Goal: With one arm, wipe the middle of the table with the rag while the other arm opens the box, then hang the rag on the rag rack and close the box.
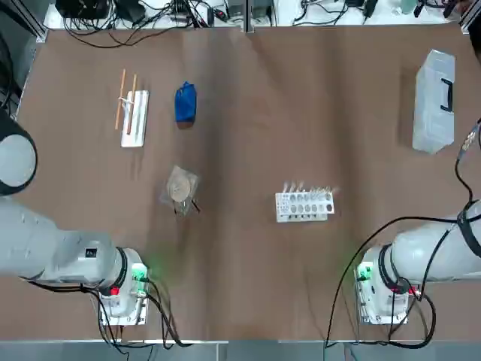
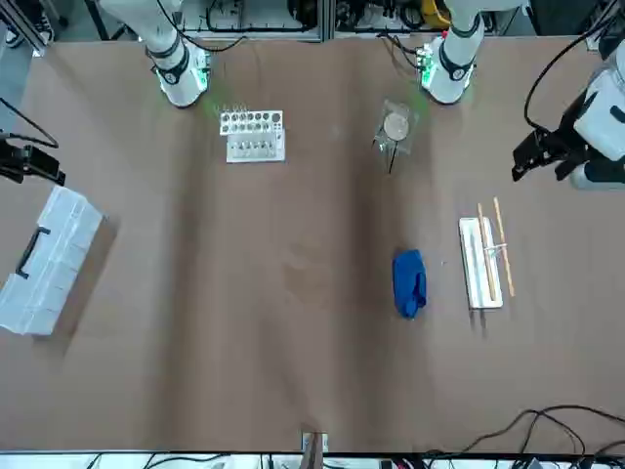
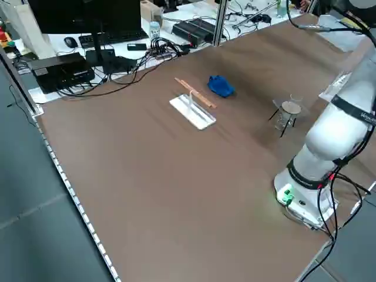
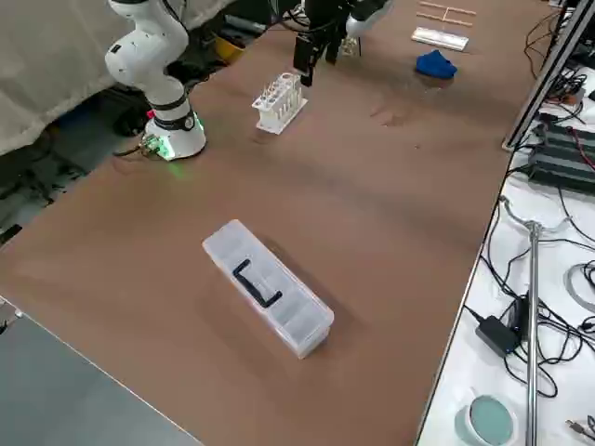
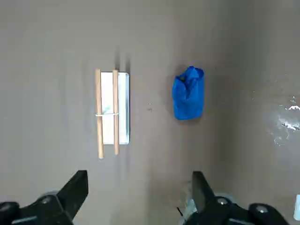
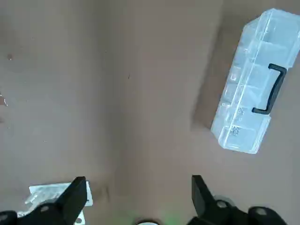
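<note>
The blue rag (image 2: 409, 283) is folded double and has a crumpled end (image 5: 185, 78). It will stay bunched up in loose folds when I wipe with it and carry it.
On the brown table (image 1: 248, 135) the blue rag (image 1: 186, 103) lies crumpled at the far left, just right of the rag rack (image 1: 134, 116) with its two wooden rods. The translucent box (image 1: 436, 101) lies shut at the far right, black handle up. My left gripper (image 5: 139, 192) hangs open high above the table, with the rag (image 5: 188, 93) and the rack (image 5: 112, 110) below and ahead of it. My right gripper (image 6: 139, 194) is open too, raised over the right side, with the box (image 6: 251, 112) ahead. Neither holds anything.
A white rack of small tubes (image 1: 304, 204) stands right of centre, toward the near side. A tan lump in clear wrapping (image 1: 180, 188) sits left of centre. Both arm bases (image 1: 120, 289) (image 1: 379, 289) stand at the near edge. Cables and equipment lie beyond the far edge.
</note>
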`<act>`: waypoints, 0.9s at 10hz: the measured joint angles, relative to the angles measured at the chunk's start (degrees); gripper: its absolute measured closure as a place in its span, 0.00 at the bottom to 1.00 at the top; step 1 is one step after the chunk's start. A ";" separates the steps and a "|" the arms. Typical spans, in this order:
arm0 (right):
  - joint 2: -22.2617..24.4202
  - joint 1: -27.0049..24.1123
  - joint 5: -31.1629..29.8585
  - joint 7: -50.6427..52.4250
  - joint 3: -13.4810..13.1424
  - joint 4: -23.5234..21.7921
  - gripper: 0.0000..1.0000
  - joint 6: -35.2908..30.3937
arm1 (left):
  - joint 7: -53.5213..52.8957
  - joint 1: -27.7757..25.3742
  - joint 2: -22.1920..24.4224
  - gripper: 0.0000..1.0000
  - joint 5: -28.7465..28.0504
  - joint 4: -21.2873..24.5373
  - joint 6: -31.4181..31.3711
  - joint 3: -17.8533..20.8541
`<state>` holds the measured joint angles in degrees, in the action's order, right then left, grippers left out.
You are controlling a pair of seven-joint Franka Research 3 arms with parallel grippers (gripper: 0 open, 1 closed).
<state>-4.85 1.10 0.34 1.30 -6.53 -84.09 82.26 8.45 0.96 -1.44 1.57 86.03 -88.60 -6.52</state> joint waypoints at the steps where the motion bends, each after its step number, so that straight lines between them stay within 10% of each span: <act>1: -0.01 0.00 0.00 0.00 0.00 -0.13 0.01 0.00 | 0.00 -0.16 0.00 0.02 0.00 0.00 0.00 0.09; 6: -0.14 0.03 -0.07 0.01 0.01 -2.27 0.04 0.77 | -0.52 -1.71 -1.97 0.03 0.00 0.65 -0.77 0.38; 9: -3.45 0.07 -0.69 0.02 -0.01 -8.55 0.53 4.79 | -0.43 -0.16 -8.90 0.04 0.00 2.52 -9.25 -0.07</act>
<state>-8.30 1.17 -0.35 1.32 -6.54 -92.64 87.05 8.02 0.80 -10.34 1.56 88.56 -97.85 -6.59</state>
